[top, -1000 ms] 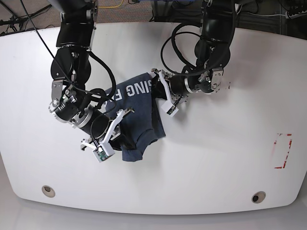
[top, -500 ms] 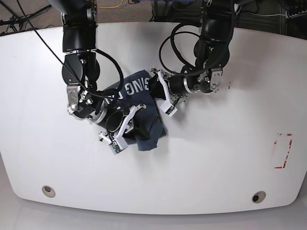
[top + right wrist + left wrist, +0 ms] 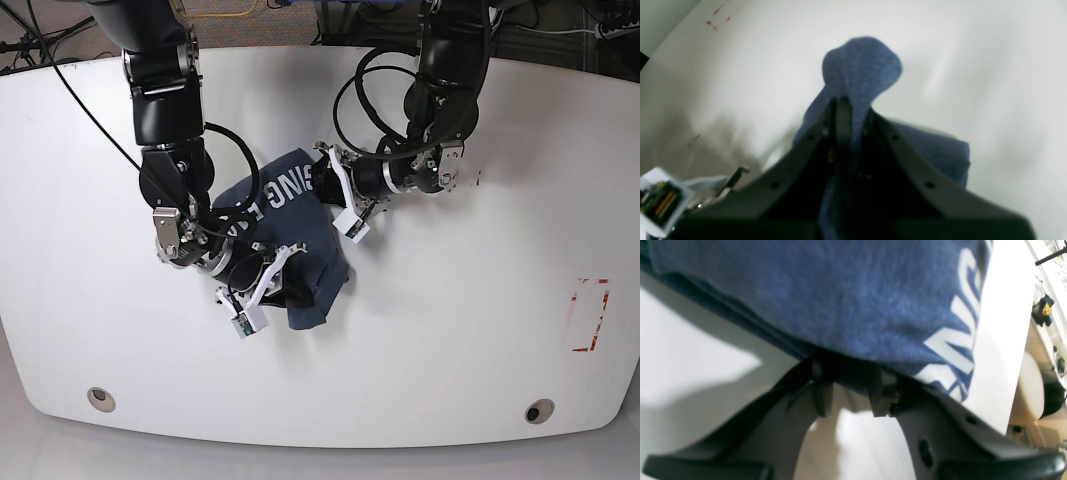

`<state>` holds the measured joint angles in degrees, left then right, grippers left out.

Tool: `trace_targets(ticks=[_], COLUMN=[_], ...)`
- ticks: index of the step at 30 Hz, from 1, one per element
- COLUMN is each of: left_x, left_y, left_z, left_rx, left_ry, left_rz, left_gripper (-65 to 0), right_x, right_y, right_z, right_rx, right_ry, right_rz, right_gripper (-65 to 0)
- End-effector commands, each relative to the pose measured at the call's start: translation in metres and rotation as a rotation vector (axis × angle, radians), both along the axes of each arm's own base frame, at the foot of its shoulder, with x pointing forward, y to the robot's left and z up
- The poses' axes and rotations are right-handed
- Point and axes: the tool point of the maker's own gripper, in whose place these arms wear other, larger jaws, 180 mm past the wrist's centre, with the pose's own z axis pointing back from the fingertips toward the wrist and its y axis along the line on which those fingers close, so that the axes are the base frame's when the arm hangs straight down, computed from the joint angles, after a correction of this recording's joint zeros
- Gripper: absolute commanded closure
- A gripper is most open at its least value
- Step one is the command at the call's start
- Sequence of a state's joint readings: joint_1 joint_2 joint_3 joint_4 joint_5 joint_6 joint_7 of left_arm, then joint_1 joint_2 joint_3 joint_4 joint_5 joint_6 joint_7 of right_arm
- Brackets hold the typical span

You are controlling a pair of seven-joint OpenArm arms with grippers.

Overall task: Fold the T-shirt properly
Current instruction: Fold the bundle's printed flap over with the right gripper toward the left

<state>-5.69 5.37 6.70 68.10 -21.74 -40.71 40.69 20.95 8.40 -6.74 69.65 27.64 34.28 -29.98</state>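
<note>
Next, I open my right gripper and lay the T-shirt flatter before I fold further, because the gripper is pinching a bunched lump of the T-shirt [image 3: 862, 66] that sticks out past its fingers.
The dark blue T-shirt [image 3: 292, 212] lies bunched in the middle of the white table [image 3: 480, 300], part of its white lettering showing on top. My left gripper [image 3: 324, 190] holds the shirt's right edge. In the left wrist view its fingers [image 3: 821, 396] bite into the folded hem of the T-shirt [image 3: 840, 290], around the left gripper [image 3: 851, 386]. My right gripper [image 3: 288, 264] is at the shirt's lower left. In the right wrist view the right gripper [image 3: 850, 103] is shut, with a lump of T-shirt [image 3: 862, 66] poking out past the tips.
A red rectangle outline [image 3: 590, 315] is marked on the table at the far right. Two round inserts [image 3: 98, 397] [image 3: 538, 410] sit near the front edge. Black cables loop off both arms above the shirt.
My right arm has come down, dragging the shirt's lower part with it, so the cloth is more bunched. The left gripper has stayed put.
</note>
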Motion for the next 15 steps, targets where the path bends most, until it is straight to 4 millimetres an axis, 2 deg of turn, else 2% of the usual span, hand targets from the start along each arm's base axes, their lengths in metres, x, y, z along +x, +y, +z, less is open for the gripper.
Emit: trace_targets(ticks=[1, 10, 12, 13, 15], left_x=[-0.009, -0.01, -0.01, -0.01, -0.01], left_y=[0.004, 0.004, 0.004, 0.004, 0.004], left_z=[-0.012, -0.012, -0.013, -0.013, -0.013], left_rx=[0.063, 0.063, 0.064, 0.064, 0.064], left_ry=[0.031, 0.034, 0.034, 0.034, 0.034], left_rz=[-0.022, -0.022, -0.023, -0.023, -0.023], left_gripper=[-16.5, -16.5, -16.5, -16.5, -16.5], right_x=[0.02, 0.029, 0.03, 0.031, 0.031], right_y=[-0.003, -0.014, -0.016, -0.017, -0.018], right_z=[0.024, 0.005, 0.002, 0.0, -0.002], right_rx=[0.019, -0.123, -0.135, -0.138, -0.139], right_ry=[-0.071, -0.075, -0.08, -0.086, -0.088], right_rz=[-0.013, -0.03, -0.035, -0.04, -0.044], right_gripper=[0.0, -1.3, -4.1, -9.4, -15.9])
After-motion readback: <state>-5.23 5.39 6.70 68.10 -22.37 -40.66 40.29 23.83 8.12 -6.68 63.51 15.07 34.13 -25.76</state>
